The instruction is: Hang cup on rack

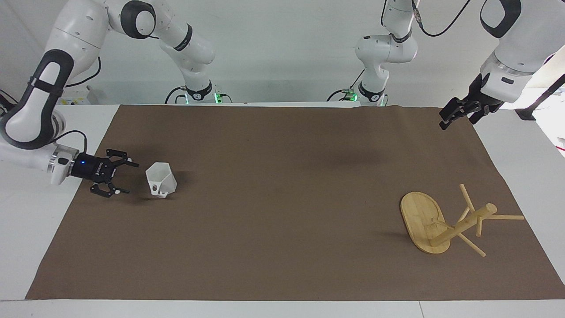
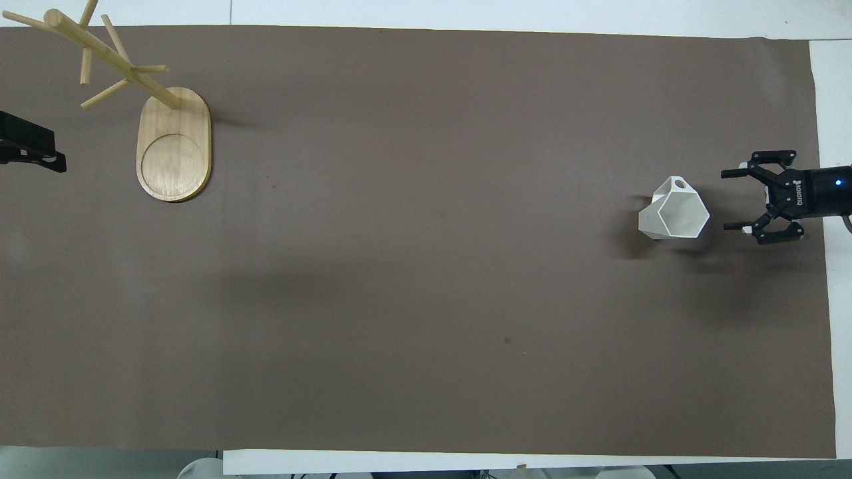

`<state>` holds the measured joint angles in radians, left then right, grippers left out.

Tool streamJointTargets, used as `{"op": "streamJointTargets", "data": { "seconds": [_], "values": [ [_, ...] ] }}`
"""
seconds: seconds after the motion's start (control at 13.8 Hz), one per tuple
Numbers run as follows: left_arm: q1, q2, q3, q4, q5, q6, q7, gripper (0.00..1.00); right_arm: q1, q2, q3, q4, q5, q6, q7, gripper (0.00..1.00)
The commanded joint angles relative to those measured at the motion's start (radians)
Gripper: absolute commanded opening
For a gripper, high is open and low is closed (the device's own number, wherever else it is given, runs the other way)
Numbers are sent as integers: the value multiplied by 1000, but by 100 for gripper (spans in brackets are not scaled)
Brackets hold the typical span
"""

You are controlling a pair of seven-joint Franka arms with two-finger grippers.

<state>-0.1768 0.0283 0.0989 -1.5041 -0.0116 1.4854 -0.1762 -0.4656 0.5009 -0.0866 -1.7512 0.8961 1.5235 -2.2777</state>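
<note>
Clear mat (image 2: 717, 204) lies between my right gripper's open fingers and the white cup they point level at. I go on moving in until the fingers are on both sides of the cup's body (image 2: 659, 212), then close them.
The white faceted cup (image 1: 161, 179) stands on the brown mat toward the right arm's end, its handle turned away from the robots; it also shows in the overhead view (image 2: 673, 211). My right gripper (image 1: 132, 178) is open, low over the mat, level with the cup on the side of the right arm's end, its fingers pointing at the cup with a small gap between; the overhead view shows the same (image 2: 725, 201). The bamboo rack (image 1: 423, 221) sits toward the left arm's end, farther from the robots, and shows in the overhead view (image 2: 174, 143). My left gripper (image 1: 443, 121) waits over the mat's edge.
The brown mat (image 1: 282, 212) covers most of the white table. Both arm bases stand at the robots' edge of the table. The left gripper also shows at the overhead view's edge (image 2: 40, 156).
</note>
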Motion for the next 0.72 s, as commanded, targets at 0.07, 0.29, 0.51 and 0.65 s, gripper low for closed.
{"op": "streamJointTargets", "data": {
  "seconds": [0.07,0.29,0.51,0.65],
  "values": [
    [3,-22,-5,-22,13,1,-3,99,-4,-19,11,-129,64,9,-173,99],
    [2,-24,-5,-24,13,1,-3,99,1,-18,11,-152,66,27,-189,99],
    [3,-22,-7,-22,13,1,-3,99,10,-24,13,-188,104,61,-223,99],
    [2,-24,-5,-24,13,1,-3,99,34,-24,13,-195,121,76,-224,99]
  ]
}}
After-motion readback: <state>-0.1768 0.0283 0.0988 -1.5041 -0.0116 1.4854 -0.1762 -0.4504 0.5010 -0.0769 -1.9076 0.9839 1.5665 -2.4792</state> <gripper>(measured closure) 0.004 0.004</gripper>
